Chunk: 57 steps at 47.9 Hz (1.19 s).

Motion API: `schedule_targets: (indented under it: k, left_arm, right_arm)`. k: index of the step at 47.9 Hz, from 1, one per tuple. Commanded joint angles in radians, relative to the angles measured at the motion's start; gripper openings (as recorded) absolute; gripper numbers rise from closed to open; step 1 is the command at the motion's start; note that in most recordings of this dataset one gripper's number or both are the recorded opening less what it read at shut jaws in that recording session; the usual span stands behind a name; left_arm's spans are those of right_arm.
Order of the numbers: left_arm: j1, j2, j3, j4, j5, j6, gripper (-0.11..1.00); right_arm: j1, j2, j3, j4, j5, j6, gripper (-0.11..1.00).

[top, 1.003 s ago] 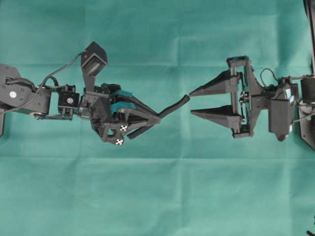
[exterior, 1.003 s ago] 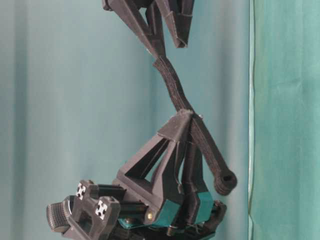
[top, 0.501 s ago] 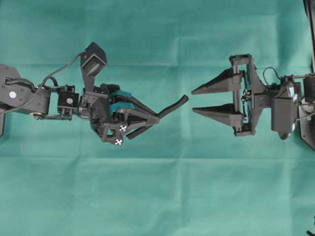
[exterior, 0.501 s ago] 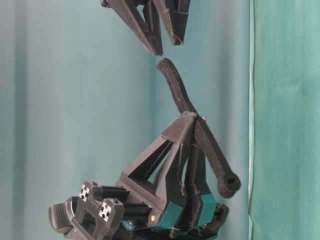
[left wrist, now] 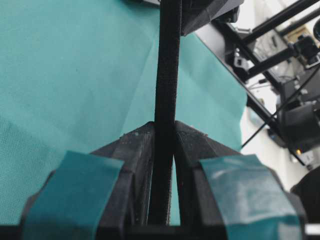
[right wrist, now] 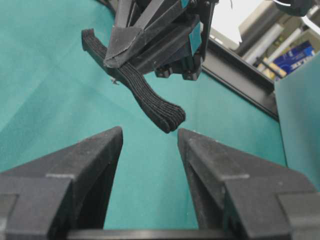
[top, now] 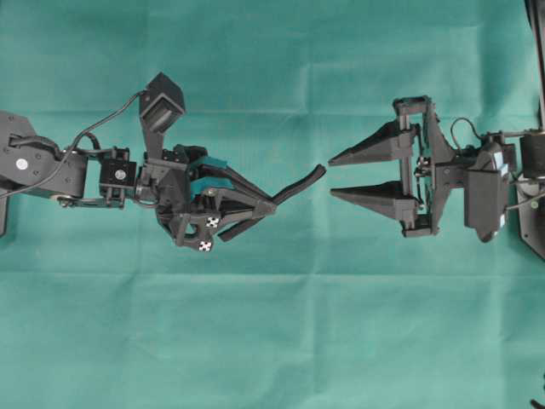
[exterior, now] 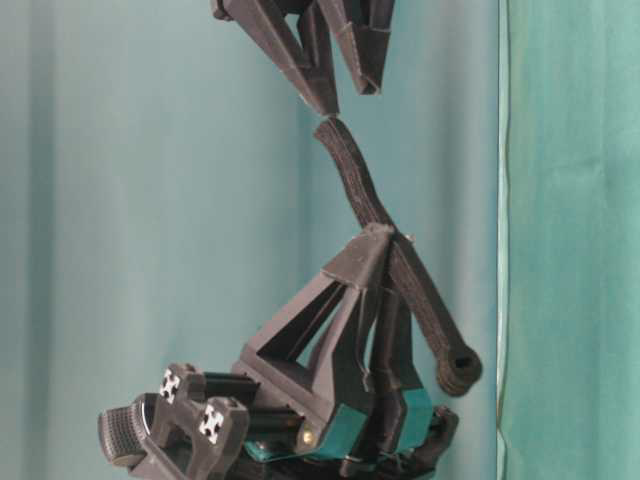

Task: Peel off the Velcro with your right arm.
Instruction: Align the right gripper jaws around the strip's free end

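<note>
The Velcro's loose end (top: 315, 175) has a thick edge (right wrist: 175, 121) showing, so I expect a thin layer to peel back toward my left gripper when I pull.
The Velcro (top: 300, 185) is a black strip held in the air over the green cloth, slanting up to the right. My left gripper (top: 272, 206), with teal parts and checker markers, is shut on its middle. The strip runs straight up between the fingers in the left wrist view, Velcro (left wrist: 166, 75) above left gripper (left wrist: 164, 131). The rounded end with a hole (exterior: 458, 368) hangs behind the left fingers. My right gripper (top: 331, 177) stands open just right of the free end. In the right wrist view that end (right wrist: 167, 120) hovers just beyond the right gripper (right wrist: 150, 132), near the right fingertip.
Green cloth (top: 272, 341) covers the whole table under both arms. A black frame rail (right wrist: 240, 75) runs along the table's far edge behind the left arm. The left arm's camera mount (top: 162, 100) sticks out above its wrist.
The right gripper drew back slightly from the Velcro's free end, then came close again, staying open. The left gripper and strip have hardly moved.
</note>
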Motion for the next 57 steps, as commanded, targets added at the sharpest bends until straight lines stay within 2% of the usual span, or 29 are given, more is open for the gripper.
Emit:
schedule_targets:
  k: [1, 57]
  left_arm:
    - [0.003, -0.015, -0.011, 0.0, -0.012, 0.002, 0.1]
    - [0.006, -0.017, -0.009, 0.0, -0.012, 0.002, 0.1]
  right_arm:
    - [0.0, -0.006, -0.02, 0.003, -0.012, 0.002, 0.13]
    - [0.014, 0.026, -0.043, 0.003, -0.011, 0.0, 0.13]
